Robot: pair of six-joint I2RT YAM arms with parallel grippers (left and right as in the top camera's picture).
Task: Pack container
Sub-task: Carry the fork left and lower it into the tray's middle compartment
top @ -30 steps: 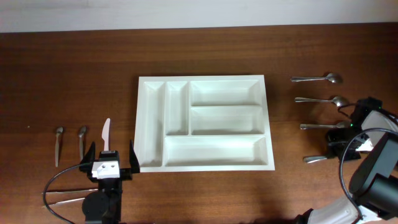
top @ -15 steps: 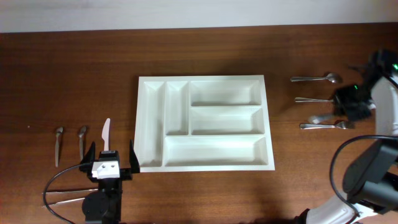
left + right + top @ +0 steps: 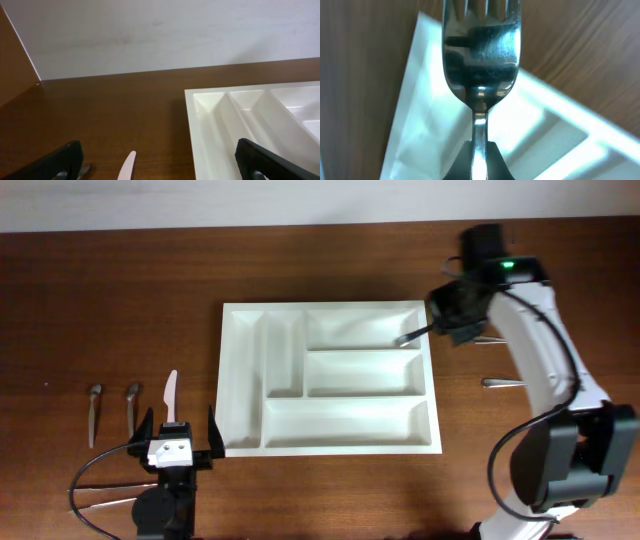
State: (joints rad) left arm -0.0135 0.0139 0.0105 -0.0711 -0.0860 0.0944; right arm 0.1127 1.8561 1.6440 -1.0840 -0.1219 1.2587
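Observation:
My right gripper should keep moving and lowering the fork, because the fork's end [image 3: 402, 341] reaches over the tray toward the empty middle compartment [image 3: 364, 374]. It should go on until the fork lies lengthwise inside that compartment.
The white cutlery tray [image 3: 250, 360] lies mid-table with all five compartments bare. My right gripper [image 3: 443, 323] is shut on a metal fork [image 3: 412, 335] and holds it above the tray's top right compartment, tines toward the right. In the right wrist view the fork [image 3: 480, 60] stands out from the shut jaws [image 3: 479, 150] over the tray's corner [image 3: 420, 125]. My left gripper [image 3: 180, 442] is open and empty at the tray's front left corner. A white knife [image 3: 171, 393] lies just ahead of it, and shows in the left wrist view [image 3: 127, 167] left of the tray [image 3: 220, 120].
Two small spoons [image 3: 95, 405] [image 3: 132, 402] lie at the far left. More thin utensils [image 3: 100, 500] lie by the front left edge. A utensil [image 3: 503, 383] lies right of the tray, and another [image 3: 490, 338] is partly hidden under my right arm.
My right arm has swung from the utensils at the far right up and left to the tray's top right corner, carrying the fork. The left arm has not moved.

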